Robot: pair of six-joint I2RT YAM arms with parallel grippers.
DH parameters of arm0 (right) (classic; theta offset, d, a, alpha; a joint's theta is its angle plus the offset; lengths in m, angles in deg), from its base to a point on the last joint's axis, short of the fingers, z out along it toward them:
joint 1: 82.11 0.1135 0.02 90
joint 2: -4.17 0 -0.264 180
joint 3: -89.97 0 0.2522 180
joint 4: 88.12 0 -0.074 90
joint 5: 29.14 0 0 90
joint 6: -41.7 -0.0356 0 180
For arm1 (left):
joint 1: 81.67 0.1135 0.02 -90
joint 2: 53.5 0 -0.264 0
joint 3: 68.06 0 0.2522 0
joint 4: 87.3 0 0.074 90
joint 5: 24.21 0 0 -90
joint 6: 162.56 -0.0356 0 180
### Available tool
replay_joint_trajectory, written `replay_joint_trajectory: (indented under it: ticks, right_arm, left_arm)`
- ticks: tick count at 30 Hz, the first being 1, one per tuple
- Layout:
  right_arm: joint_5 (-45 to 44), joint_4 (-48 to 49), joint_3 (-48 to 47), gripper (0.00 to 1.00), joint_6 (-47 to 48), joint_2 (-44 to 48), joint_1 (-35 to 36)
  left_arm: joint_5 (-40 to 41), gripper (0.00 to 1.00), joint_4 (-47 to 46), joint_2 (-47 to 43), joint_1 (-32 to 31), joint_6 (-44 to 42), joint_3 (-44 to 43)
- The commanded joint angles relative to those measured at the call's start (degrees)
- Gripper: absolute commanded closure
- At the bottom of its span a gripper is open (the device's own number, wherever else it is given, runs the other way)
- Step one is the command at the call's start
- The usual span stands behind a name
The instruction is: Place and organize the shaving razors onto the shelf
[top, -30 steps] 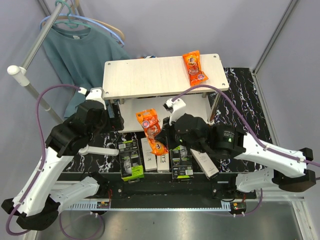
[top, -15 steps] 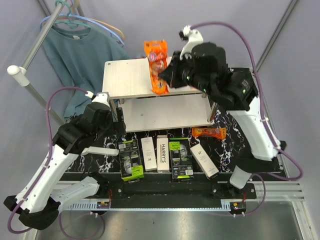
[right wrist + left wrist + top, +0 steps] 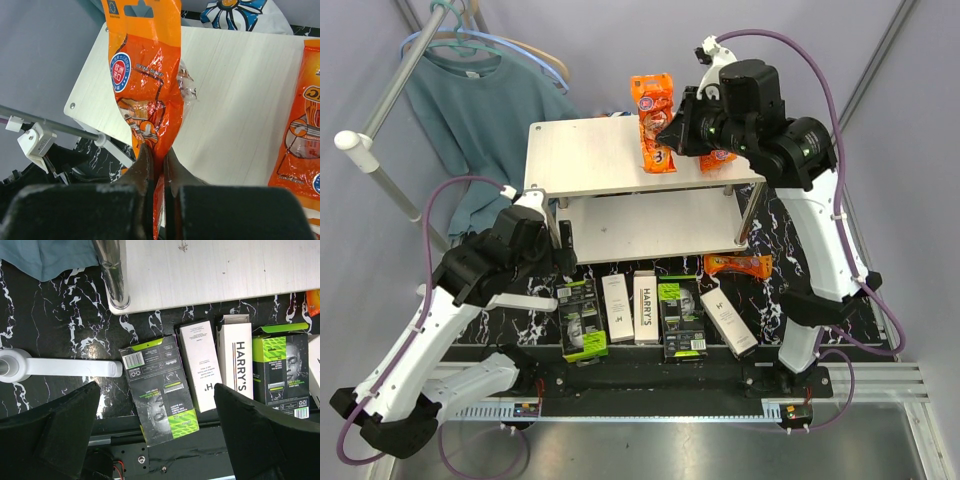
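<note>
Open board (image 3: 227, 110) lies beside the second orange packet (image 3: 717, 160), so the robot's right gripper should keep moving toward that space, lower the packet it holds and let go of it flat there.
Five razor boxes lie in a row on the black marble table in front of the shelf (image 3: 610, 160): a black-and-green one (image 3: 582, 320), two white ones (image 3: 617, 307) (image 3: 646, 307), a second black one (image 3: 681, 317) and a third white one (image 3: 727, 320). My left gripper (image 3: 552, 262) is open and empty, hovering over the left black box (image 3: 160, 390), with the white boxes (image 3: 201, 365) (image 3: 239, 362) beside it. My right gripper (image 3: 672, 135) is shut on an orange packet (image 3: 147, 75) of BIC razors and holds it above the shelf's top board (image 3: 235, 100).
A second orange packet (image 3: 720, 158) lies on the top board, also in the right wrist view (image 3: 302, 135). A third (image 3: 738, 265) lies on the table in front of the shelf's right end. A teal shirt on a hanger (image 3: 480, 100) and a slanted rail (image 3: 360, 150) stand at the left.
My right arm lifted the orange packet from the table front up over the top board, then shifted it a little right. My left arm barely moved.
</note>
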Motion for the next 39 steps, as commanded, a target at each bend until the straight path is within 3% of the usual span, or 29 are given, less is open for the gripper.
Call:
replay_joint_trajectory:
  ticks: [1, 8, 24, 35, 39]
  right_arm:
    - [2.6, -0.9, -3.7, 1.00, -0.1, -0.6, -1.8]
    - [0.4, -2.1, -1.9, 1.00, 1.7, -2.2, -5.0]
    - [5.4, -6.3, -2.2, 0.98, 3.9, -8.3, -11.1]
    - [7.4, -7.0, -1.4, 0.86, 3.2, -8.8, -12.2]
    - [7.7, -7.1, -2.1, 0.73, 2.8, -8.8, -12.7]
  left_arm:
    - [-2.4, 0.01, -1.9, 0.2, -0.1, -1.8, 0.5]
    - [-3.7, 0.01, -1.9, 0.1, -0.1, -2.2, 1.6]
    - [-4.2, 0.01, -1.1, 0.6, -0.1, -3.2, 2.9]
    - [-4.8, 0.01, -1.2, 0.8, 0.0, -2.3, 3.3]
    - [-5.0, 0.01, -1.2, 0.7, -0.1, -2.2, 3.2]
